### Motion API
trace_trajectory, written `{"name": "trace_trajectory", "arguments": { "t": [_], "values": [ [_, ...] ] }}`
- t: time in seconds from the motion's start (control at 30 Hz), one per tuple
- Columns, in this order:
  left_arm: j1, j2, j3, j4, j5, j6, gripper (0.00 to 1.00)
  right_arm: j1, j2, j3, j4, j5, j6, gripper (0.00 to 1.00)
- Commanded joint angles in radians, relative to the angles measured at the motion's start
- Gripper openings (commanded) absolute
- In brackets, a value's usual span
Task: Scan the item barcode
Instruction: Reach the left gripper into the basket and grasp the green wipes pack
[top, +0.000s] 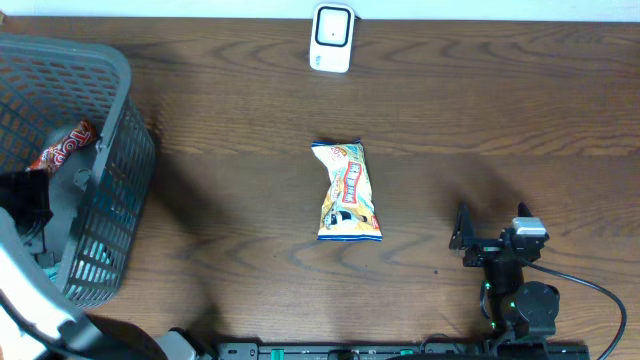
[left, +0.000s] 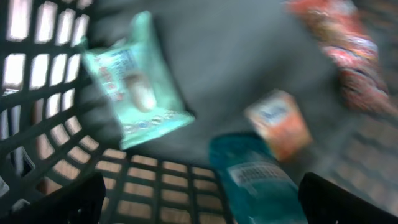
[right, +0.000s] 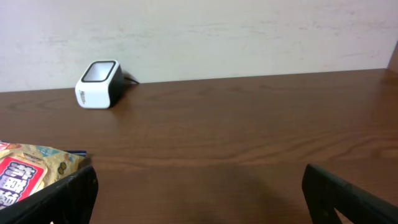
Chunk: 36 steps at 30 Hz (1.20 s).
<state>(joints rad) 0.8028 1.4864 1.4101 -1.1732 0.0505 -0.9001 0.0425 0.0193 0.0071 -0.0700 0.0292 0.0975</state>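
Note:
My left gripper keeps going down toward the mint-green packet (left: 138, 92) until the open fingers are on both sides of it, because it lies clear of the teal packet and orange box.
A yellow snack bag (top: 348, 190) with a red label lies flat mid-table, and its corner shows at the left of the right wrist view (right: 31, 173). The white barcode scanner (top: 331, 38) stands at the table's far edge (right: 98, 84). My right gripper (top: 466, 240) rests open right of the bag, nothing between its fingers (right: 199, 199). My left gripper (left: 202, 205) hangs open inside the grey basket (top: 100, 190), above a teal packet (left: 255, 177), a mint-green packet (left: 134, 81), an orange box (left: 278, 124) and a red snack bag (left: 342, 43). It holds nothing.
The basket fills the table's left side, with a red wrapper (top: 65, 145) showing over its rim. A black cable (top: 590, 290) runs from the right arm's base at the front edge. A pale wall (right: 249, 31) rises behind the scanner.

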Motion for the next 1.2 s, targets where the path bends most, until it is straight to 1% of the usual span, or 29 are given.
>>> {"name": "trace_trajectory", "arguments": {
  "t": [0.0,0.2,0.37,0.5,0.73,0.77,0.8,0.83,0.87,0.97,1.0,1.03,1.07,1.17],
  "values": [
    [0.047,0.085,-0.025,-0.015,-0.002,-0.100,0.99,-0.003,-0.001,-0.002,-0.003,-0.002,-0.009,0.99],
    [0.057,0.221,-0.048,-0.015,-0.014,-0.085,0.98,-0.003,-0.001,-0.002,-0.003,-0.002,-0.009,0.99],
    [0.057,0.277,-0.098,0.016,-0.063,-0.086,0.98,-0.003,-0.001,-0.002,-0.003,-0.002,-0.009,0.99],
    [0.057,0.281,-0.162,0.090,-0.116,-0.086,0.98,-0.003,-0.001,-0.002,-0.003,-0.002,-0.009,0.99],
    [0.057,0.281,-0.322,0.262,-0.115,-0.085,0.99,-0.003,-0.001,-0.002,-0.003,-0.002,-0.009,0.99],
    [0.057,0.281,-0.347,0.284,-0.115,-0.085,0.93,-0.003,-0.001,-0.002,-0.003,-0.002,-0.009,0.99],
    [0.057,0.281,-0.368,0.301,-0.115,-0.085,0.83,-0.003,-0.001,-0.002,-0.003,-0.002,-0.009,0.99],
    [0.057,0.281,-0.385,0.314,-0.116,-0.085,0.67,-0.003,-0.001,-0.002,-0.003,-0.002,-0.009,0.99],
    [0.057,0.281,-0.402,0.328,-0.116,-0.085,0.52,-0.003,-0.001,-0.002,-0.003,-0.002,-0.009,0.99],
    [0.057,0.281,-0.428,0.351,-0.115,-0.085,0.26,-0.003,-0.001,-0.002,-0.003,-0.002,-0.009,0.99],
    [0.057,0.281,-0.428,0.351,-0.115,-0.085,0.21,-0.003,-0.001,-0.002,-0.003,-0.002,-0.009,0.99],
    [0.057,0.280,-0.428,0.353,-0.114,-0.085,0.19,-0.003,-0.001,-0.002,-0.003,-0.002,-0.009,0.99],
    [0.057,0.278,-0.428,0.353,-0.114,-0.085,0.14,-0.003,-0.001,-0.002,-0.003,-0.002,-0.009,0.99],
    [0.057,0.266,-0.423,0.353,-0.105,-0.080,0.09,-0.003,-0.001,-0.002,-0.003,-0.002,-0.009,0.99]
  ]
}}
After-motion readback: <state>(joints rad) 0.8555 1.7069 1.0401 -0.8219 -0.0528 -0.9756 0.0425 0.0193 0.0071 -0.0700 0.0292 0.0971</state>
